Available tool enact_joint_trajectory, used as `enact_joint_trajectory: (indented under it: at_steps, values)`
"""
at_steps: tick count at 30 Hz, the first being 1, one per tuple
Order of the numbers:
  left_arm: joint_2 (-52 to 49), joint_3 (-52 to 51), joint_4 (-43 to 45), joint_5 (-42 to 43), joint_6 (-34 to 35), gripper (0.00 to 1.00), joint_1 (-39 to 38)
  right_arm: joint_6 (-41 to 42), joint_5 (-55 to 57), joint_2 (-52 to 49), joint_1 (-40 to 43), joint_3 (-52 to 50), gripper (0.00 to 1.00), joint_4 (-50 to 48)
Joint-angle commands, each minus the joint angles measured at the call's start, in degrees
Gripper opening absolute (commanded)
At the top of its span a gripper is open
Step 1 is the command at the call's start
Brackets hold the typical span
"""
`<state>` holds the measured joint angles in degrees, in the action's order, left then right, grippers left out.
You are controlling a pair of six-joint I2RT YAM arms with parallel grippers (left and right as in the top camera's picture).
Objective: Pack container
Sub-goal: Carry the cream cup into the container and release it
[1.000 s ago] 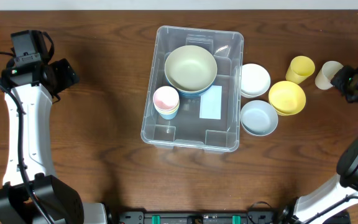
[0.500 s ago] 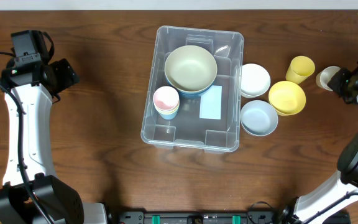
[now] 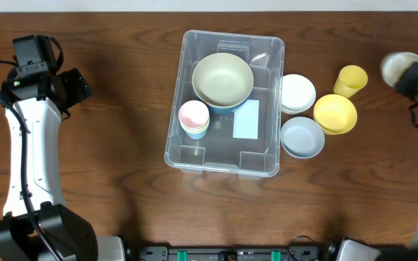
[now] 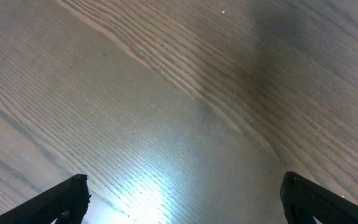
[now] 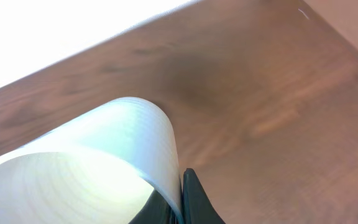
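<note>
I should keep carrying the raised cream cup (image 3: 399, 67) with my right gripper until it hangs above the container's bottom beside the pink and blue cups (image 3: 213, 153). That part of the bottom is open.
The container (image 3: 223, 156), a large clear bin, sits mid-table holding a pale green bowl (image 3: 223, 78), a small stack of pink and blue cups (image 3: 194, 117) and a white label (image 3: 246, 119). At the far right my right gripper (image 3: 414, 78) is shut on the rim of a cream cup (image 3: 399, 65), raised off the table. The right wrist view shows the cup's wall (image 5: 98, 174) pinched between the fingertips of this gripper (image 5: 180, 190). My left gripper (image 3: 75, 87) hovers at the far left, open (image 4: 182, 196), with only bare wood between its fingers (image 4: 67, 199).
Right of the container stand a white bowl (image 3: 297, 93), a light blue bowl (image 3: 302, 136), a yellow bowl (image 3: 335, 113) and a yellow cup (image 3: 350, 80). The table's far edge runs just behind the cream cup.
My right gripper has shut on the cream cup's rim and lifted it up and toward the table's back edge. The left arm has stayed still.
</note>
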<state>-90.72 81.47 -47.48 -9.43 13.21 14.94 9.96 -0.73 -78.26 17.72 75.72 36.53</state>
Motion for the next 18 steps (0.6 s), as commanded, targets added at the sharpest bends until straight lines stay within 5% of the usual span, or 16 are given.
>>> enact_joint_trajectory:
  at_steps: [1, 9, 18]
  values:
    - [1.2, 1.5, 0.1, -0.7, -0.5, 0.98, 0.2, -3.7, -1.6, 4.1, -8.4, 0.3, 0.01, 1.7]
    - [1.2, 1.5, 0.1, -0.7, -0.5, 0.98, 0.2, -10.9, -8.7, 4.9, -33.1, 0.3, 0.01, 2.7]
    - [1.2, 1.5, 0.0, -0.7, -0.5, 0.98, 0.2, -12.0, -9.0, -1.2, -47.4, 0.3, 0.01, 1.1]
